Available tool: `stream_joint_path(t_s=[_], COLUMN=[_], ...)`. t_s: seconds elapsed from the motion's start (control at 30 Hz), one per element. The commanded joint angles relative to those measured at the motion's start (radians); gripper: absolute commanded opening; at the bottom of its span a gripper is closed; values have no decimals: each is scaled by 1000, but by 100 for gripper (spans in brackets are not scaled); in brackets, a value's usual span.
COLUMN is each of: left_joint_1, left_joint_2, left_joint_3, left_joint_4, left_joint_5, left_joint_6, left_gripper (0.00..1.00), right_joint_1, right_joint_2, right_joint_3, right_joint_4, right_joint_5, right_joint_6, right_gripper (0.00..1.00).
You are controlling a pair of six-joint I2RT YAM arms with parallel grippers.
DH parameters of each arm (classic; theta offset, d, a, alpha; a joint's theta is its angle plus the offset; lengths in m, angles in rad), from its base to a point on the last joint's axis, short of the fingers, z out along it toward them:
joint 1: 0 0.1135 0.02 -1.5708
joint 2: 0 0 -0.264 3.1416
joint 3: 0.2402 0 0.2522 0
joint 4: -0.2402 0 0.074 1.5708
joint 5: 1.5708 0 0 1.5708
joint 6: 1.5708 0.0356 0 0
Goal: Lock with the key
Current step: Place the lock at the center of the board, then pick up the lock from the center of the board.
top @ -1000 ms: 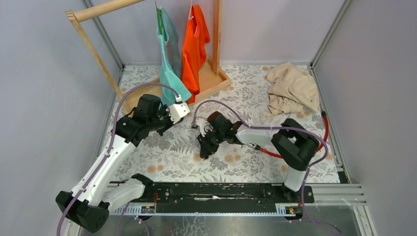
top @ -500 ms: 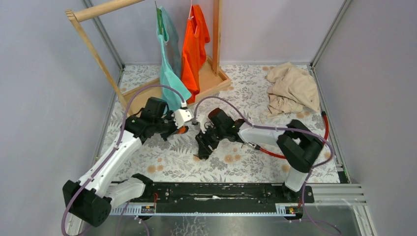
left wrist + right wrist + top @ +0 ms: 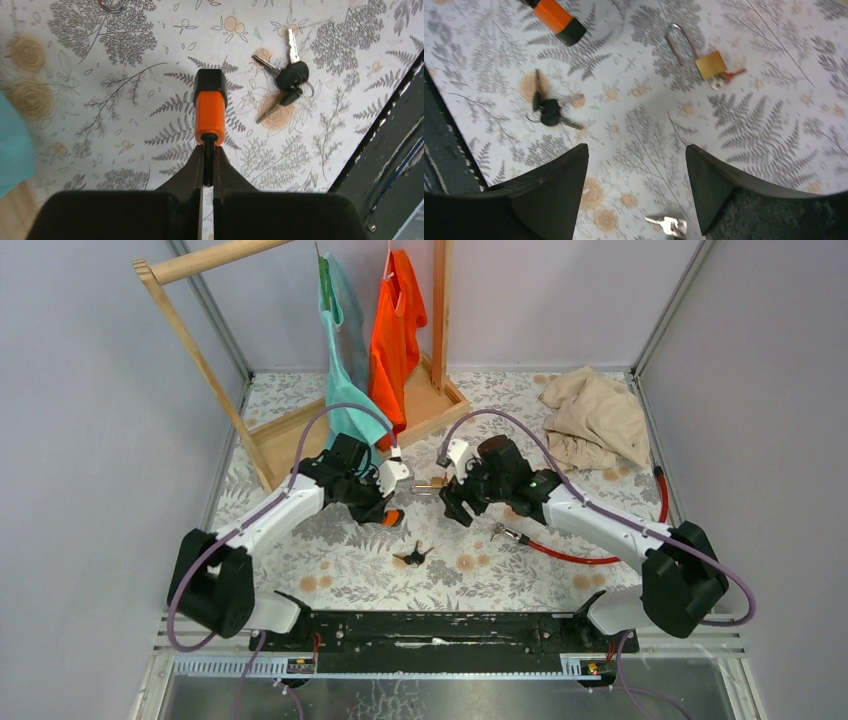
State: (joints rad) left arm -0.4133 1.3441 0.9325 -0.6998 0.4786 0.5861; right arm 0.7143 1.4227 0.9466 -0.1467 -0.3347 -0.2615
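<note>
The silver key point(image 3: 734, 74) is in the brass padlock point(image 3: 711, 65). My left gripper should put the orange lock down, and my right gripper should pick up the brass padlock.
My left gripper point(image 3: 209, 150) is shut on the thin black shackle that sticks out of the near end of an orange lock point(image 3: 210, 107) with a black cap, held just above the mat. In the top view this left gripper point(image 3: 388, 508) sits left of centre. A brass padlock point(image 3: 710, 64) with its shackle raised and a silver key in it lies on the mat, between the two grippers point(image 3: 432, 483). My right gripper point(image 3: 636, 150) is open and holds nothing, hovering right of the padlock point(image 3: 452, 502). A bunch of black-headed keys point(image 3: 413, 556) lies loose nearer the bases.
A red cable point(image 3: 570, 555) curves along the right side, its silver end point(image 3: 669, 225) below my right fingers. A wooden clothes rack point(image 3: 440, 310) with teal and orange shirts stands at the back. Beige cloth point(image 3: 595, 420) is heaped at the back right.
My right gripper opened, left the black key bunch on the mat and moved back and right. My left arm came down and slightly right with the orange lock.
</note>
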Motion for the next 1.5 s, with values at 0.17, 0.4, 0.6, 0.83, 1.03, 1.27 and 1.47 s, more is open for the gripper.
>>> stream_joint_path(t_s=[0.17, 0.4, 0.6, 0.83, 1.03, 1.27, 1.47], left_joint_1=[5, 7, 25, 41, 44, 42, 42], left_joint_2=[201, 287, 298, 296, 230, 5, -205], left_joint_3=[22, 34, 37, 35, -3, -136, -229], left_joint_4=[184, 174, 154, 145, 154, 183, 189], left_joint_5=[68, 37, 8, -4, -36, -46, -13], left_joint_6=[-192, -234, -248, -245, -197, -55, 48], left_gripper=[6, 13, 33, 47, 58, 88, 100], right_joint_1=[-59, -82, -84, -84, -84, -84, -84], right_joint_2=[-174, -169, -159, -146, -105, -25, 80], right_joint_3=[-80, -78, -86, -90, -72, -17, 51], right_joint_4=[-87, -82, -80, -72, -64, -65, -56], right_joint_5=[129, 121, 110, 100, 99, 112, 105], right_joint_6=[-66, -67, -71, -75, -77, -107, -125], right_gripper=[81, 81, 81, 82, 83, 97, 99])
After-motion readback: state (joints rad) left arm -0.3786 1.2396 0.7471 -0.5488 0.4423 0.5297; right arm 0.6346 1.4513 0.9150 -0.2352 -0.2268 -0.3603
